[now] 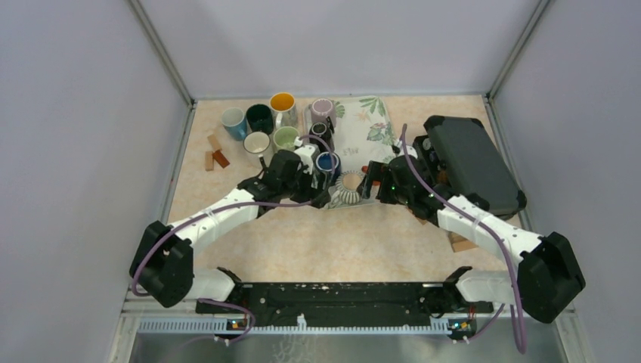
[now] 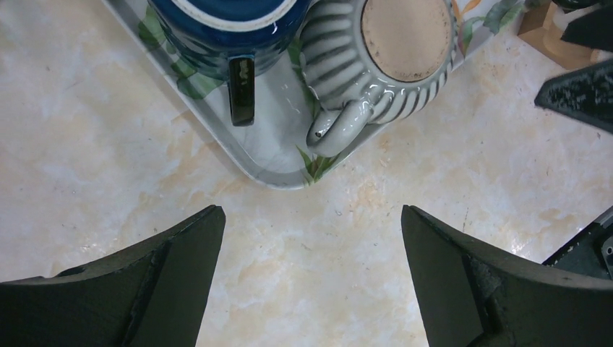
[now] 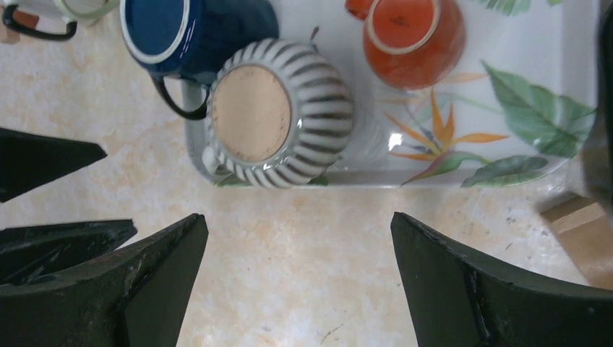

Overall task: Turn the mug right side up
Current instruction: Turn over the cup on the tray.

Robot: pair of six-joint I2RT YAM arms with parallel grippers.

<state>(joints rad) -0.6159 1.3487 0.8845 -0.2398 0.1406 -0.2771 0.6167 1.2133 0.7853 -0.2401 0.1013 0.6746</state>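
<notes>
The striped mug (image 3: 220, 72) is up against the dark blue mug, so my right gripper should move back while my left gripper shifts the striped mug toward the tray's open side (image 3: 437, 137).
A grey-and-white striped mug (image 1: 349, 187) stands upside down, tan base up, on the near left corner of the floral tray (image 1: 374, 128). It shows in the left wrist view (image 2: 390, 58), handle toward the camera, and in the right wrist view (image 3: 278, 108). My left gripper (image 1: 323, 198) is open just left of the mug, its jaws over bare table (image 2: 312, 217). My right gripper (image 1: 370, 189) is open just right of the mug, also over bare table (image 3: 298, 220). Neither touches the mug.
A dark blue mug (image 3: 181, 29) stands against the striped one. An orange mug (image 3: 412, 32) sits base up on the tray (image 3: 506, 43). Several mugs (image 1: 261, 125) stand at the back left, by wooden blocks (image 1: 214, 155). A dark case (image 1: 472, 162) lies at right.
</notes>
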